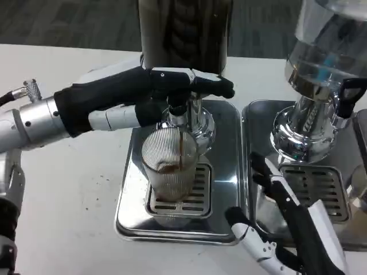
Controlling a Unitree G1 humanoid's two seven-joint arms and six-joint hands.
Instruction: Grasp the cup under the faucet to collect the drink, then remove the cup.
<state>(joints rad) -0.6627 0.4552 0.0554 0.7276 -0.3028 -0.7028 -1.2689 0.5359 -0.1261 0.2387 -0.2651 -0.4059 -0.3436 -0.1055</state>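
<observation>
I see a thin brown stream (181, 149) running into the shallow drink, so the cup (170, 164) will hold that drink well below its rim when I lift the cup away.
A ribbed clear cup (170, 169) stands upright on the drain grate of the left steel drip tray (129, 212), right under the faucet (179, 112) of the dark drink dispenser (184, 31). A thin brown stream runs from the faucet into the cup, and a little brown drink lies at its bottom. My left hand (155, 94), in a black cover, reaches in from the left and its fingers press on the faucet lever above the cup. My right hand (287, 220) hovers low at the front right, fingers spread, a short way right of the cup, holding nothing.
A second dispenser (324, 63) with a clear tank and a black tap stands on the right steel drip tray (344, 189). White table surface (63, 189) lies to the left and front of the trays.
</observation>
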